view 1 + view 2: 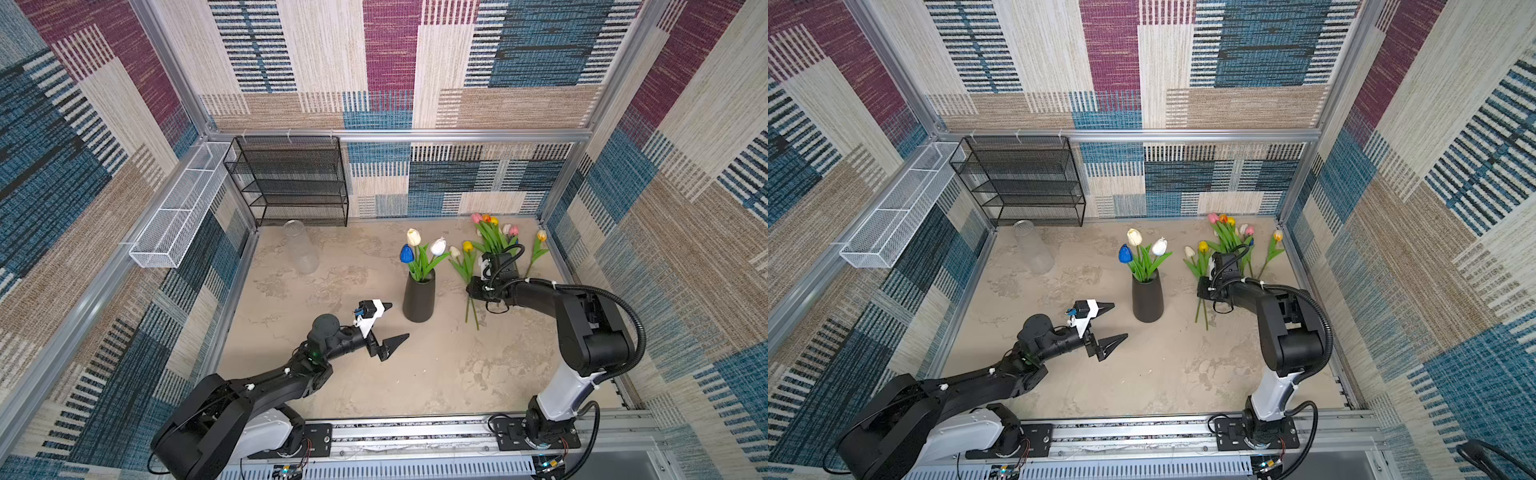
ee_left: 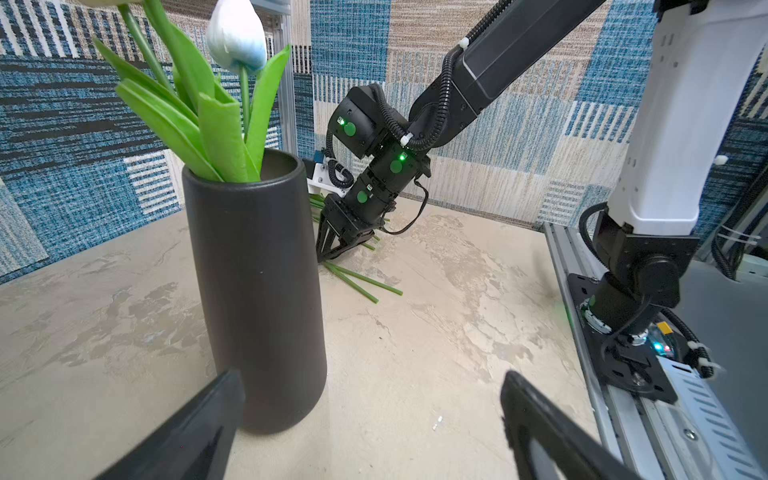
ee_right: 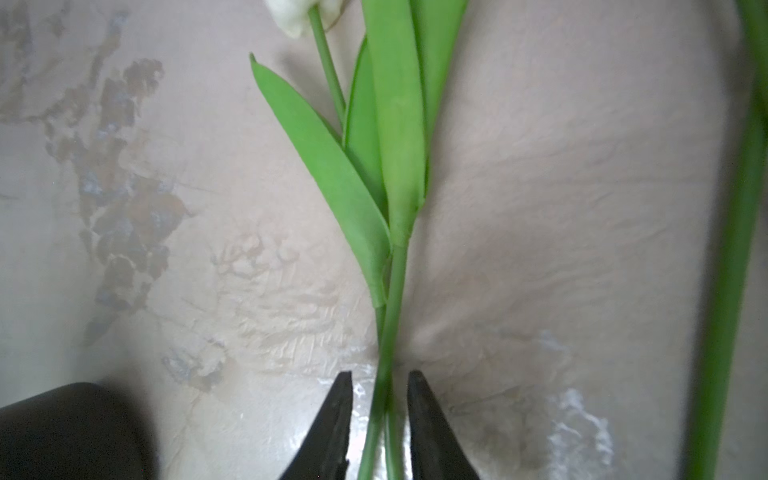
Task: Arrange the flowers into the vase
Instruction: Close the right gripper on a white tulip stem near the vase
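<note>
The crossed cream and yellow stems (image 3: 381,396) are both between my right gripper's fingers, so next I open and grasp only the cream flower's stem (image 3: 380,321) near its leaves.
A dark tapered vase (image 1: 419,301) (image 1: 1147,301) (image 2: 257,291) stands mid-table holding three flowers with blue, cream and white heads (image 1: 419,249). More flowers lie to its right: a cream and yellow pair (image 1: 462,249), a mixed bunch (image 1: 492,232) and a single one (image 1: 540,243). My left gripper (image 1: 399,321) (image 2: 372,378) hovers open and empty just left of the vase. My right gripper (image 3: 380,376) (image 2: 322,257) points down at the table. Its jaws stand narrowly apart on either side of the pair's two green stems (image 3: 388,316), with thin gaps showing.
A clear glass jar (image 1: 301,249) stands at the back left of the table. Behind it is a black mesh shelf (image 1: 291,183), and a white mesh basket (image 1: 178,208) hangs on the left wall. The arms' base rail (image 1: 415,432) runs along the front edge.
</note>
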Robot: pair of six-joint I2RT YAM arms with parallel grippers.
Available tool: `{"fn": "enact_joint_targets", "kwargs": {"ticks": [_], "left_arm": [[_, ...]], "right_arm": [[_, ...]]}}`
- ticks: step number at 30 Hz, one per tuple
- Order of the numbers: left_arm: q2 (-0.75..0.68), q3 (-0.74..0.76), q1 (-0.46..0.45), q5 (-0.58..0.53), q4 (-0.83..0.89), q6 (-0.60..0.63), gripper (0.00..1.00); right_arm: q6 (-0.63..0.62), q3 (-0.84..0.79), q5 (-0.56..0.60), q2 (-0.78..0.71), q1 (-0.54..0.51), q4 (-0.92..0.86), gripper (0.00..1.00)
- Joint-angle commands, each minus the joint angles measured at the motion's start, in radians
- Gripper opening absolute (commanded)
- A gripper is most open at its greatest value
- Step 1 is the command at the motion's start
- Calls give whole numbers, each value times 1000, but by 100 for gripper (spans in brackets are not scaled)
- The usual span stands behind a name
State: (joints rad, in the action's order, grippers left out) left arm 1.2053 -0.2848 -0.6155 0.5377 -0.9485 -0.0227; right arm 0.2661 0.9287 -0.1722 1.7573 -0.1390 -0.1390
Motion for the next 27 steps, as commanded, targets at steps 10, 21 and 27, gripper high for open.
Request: {"fn": "enact_joint_targets", "kwargs": {"ticks": [10, 21, 27], "left_arm": [[4, -8, 0, 11, -4, 4, 99], [3, -10, 1, 13, -4, 0, 99], [5, -9, 0, 13, -4, 0, 99]], "right_arm": [[-28, 34, 76, 23, -26, -49, 6], [-35, 67, 82, -23, -36, -94, 4], [-37, 85, 80, -39, -40, -121, 8]]}}
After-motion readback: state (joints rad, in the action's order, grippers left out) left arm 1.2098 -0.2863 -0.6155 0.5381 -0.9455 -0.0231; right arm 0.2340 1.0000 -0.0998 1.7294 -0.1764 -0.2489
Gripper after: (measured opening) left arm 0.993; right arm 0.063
